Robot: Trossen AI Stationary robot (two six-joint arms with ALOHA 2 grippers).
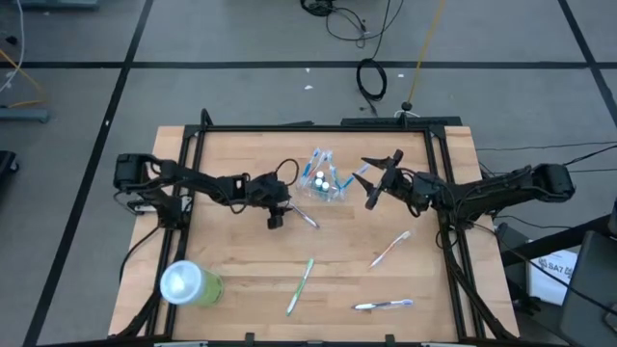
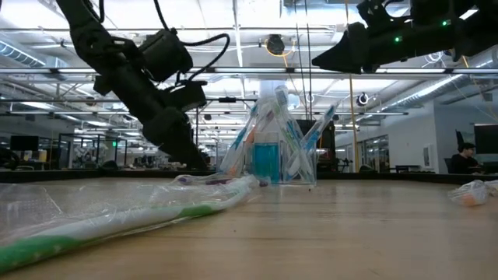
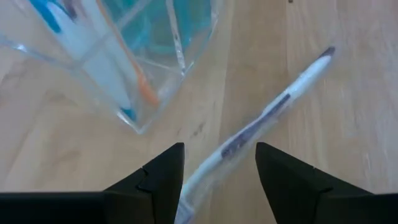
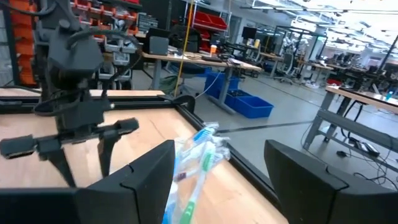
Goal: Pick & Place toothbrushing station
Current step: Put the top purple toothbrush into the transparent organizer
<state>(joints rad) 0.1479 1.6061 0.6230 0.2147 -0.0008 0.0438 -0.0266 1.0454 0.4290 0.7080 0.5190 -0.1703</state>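
My gripper will lower the plastic-wrapped toothbrush (image 1: pixel 305 217) in, and that toothbrush should lean outward with its head exposed, because toothbrushes already in the cup (image 1: pixel 315 163) slant out past the cup's rim.
A small clear plastic cup (image 1: pixel 324 183) stands near the table's middle with several blue, green and white toothbrushes in it; it also shows in the low view (image 2: pixel 268 159). A plastic-wrapped toothbrush (image 1: pixel 305 218) lies flat on the table just near of the cup. My left gripper (image 1: pixel 276 214) is low over it and open. In the left wrist view its fingers (image 3: pixel 221 155) stand on either side of the brush's handle (image 3: pixel 261 118). My right gripper (image 1: pixel 378 179) is open and empty, raised to the right of the cup; its wrist view (image 4: pixel 217 152) looks out level across the room, with the brush heads (image 4: pixel 200 146) low in the picture.
A lime-green tumbler (image 1: pixel 191 285) stands at the near left corner. Three more wrapped toothbrushes lie on the near half of the table: a green one (image 1: pixel 301 286), a pink one (image 1: pixel 390 249) and a blue-white one (image 1: pixel 384 305). A black frame (image 1: pixel 318 127) borders the table.
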